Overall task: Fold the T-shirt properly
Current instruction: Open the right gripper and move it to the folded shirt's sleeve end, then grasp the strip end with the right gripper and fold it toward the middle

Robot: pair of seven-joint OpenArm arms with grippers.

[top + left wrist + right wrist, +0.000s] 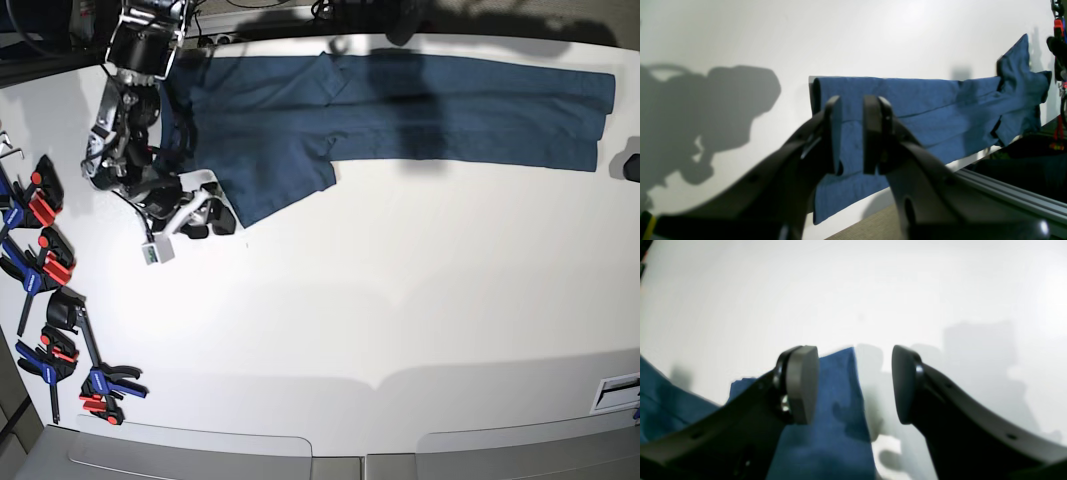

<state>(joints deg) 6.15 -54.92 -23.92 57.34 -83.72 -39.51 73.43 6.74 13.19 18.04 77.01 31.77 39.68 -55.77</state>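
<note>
My gripper will fold the flap [268, 185] over the T-shirt's band, and the flap should then leave a small point sticking out, because its inner corner [331, 180] reaches past the band's edge.
The navy T-shirt [400, 105] lies along the far edge of the white table [400, 300], folded lengthwise into a long band, with a flap hanging toward the near left. My right gripper [212, 222] is open and empty beside the flap's lower corner. In the right wrist view its gripper [855, 385] straddles the edge of the blue cloth [833, 413]. My left gripper [852, 133] is open with a narrow gap, just above the band's end [923, 110], holding nothing. Only a dark bit of that arm shows at the base view's right edge.
Several red, blue and black clamps [40, 270] lie along the table's left edge. An aluminium rail [1007, 193] runs beyond the table's far edge. A small white label [615, 390] sits at the near right.
</note>
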